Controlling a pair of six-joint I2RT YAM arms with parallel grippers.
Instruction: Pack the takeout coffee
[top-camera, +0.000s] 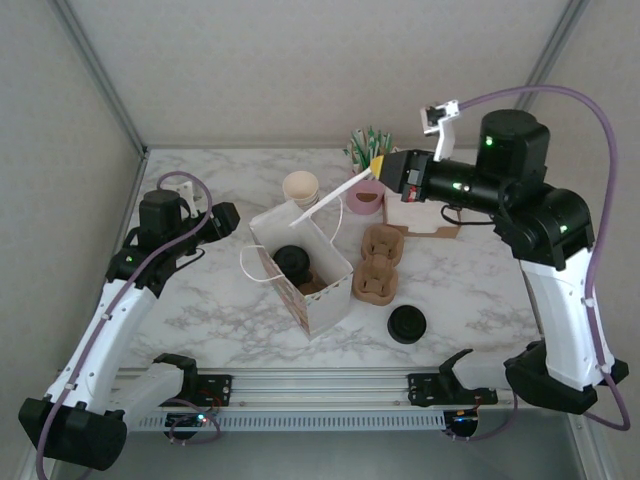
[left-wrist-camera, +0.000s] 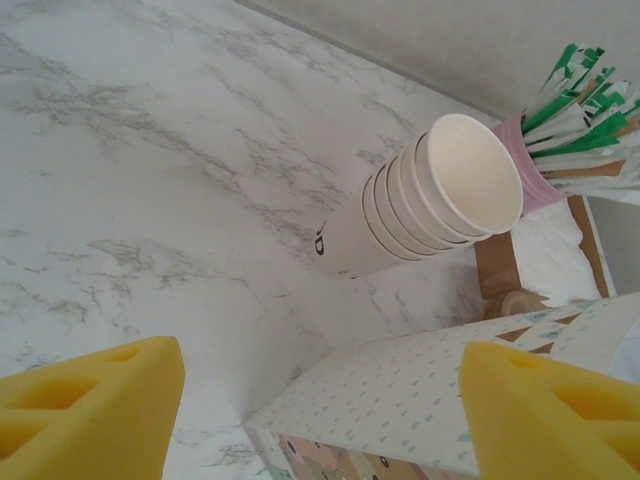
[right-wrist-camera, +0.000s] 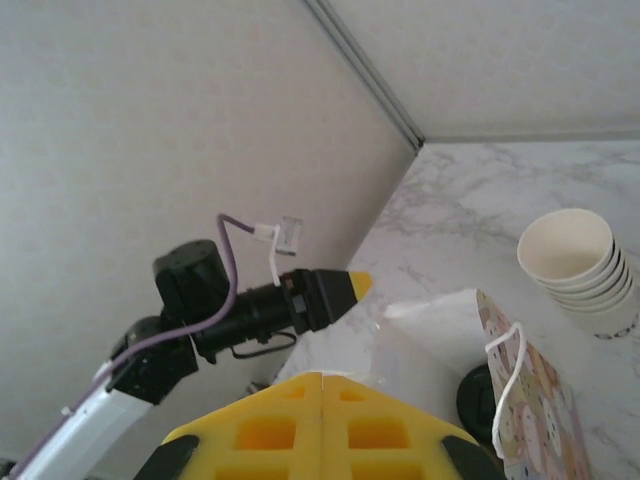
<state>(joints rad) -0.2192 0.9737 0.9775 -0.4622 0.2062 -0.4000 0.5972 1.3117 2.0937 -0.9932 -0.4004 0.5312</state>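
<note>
The white straw's loose end (top-camera: 297, 222) is over the open bag. My right gripper carries on toward the space (top-camera: 313, 281) beside the coffee and releases the straw there.
The takeout coffee (top-camera: 291, 260), a cup under a round black lid, stands inside the open patterned paper bag (top-camera: 325, 295) at mid table. In the right wrist view its lid (right-wrist-camera: 477, 402) peeks out behind the bag's wall (right-wrist-camera: 535, 405). My right gripper (top-camera: 378, 165) is shut on a thin white paper-wrapped straw (top-camera: 335, 192) and holds it slanting down towards the bag; the yellow fingertips (right-wrist-camera: 345, 395) are pressed together on the straw. My left gripper (top-camera: 226, 214) hovers open just left of the bag, its pads (left-wrist-camera: 90, 410) wide apart over the bag's side (left-wrist-camera: 420, 410).
A stack of lidless cream cups (top-camera: 300, 187) lies behind the bag. A pink holder of stirrers (top-camera: 366, 150), a brown box (top-camera: 425, 217) and cardboard cup carriers (top-camera: 378, 262) sit to the right. A loose black lid (top-camera: 407, 324) lies at the front right.
</note>
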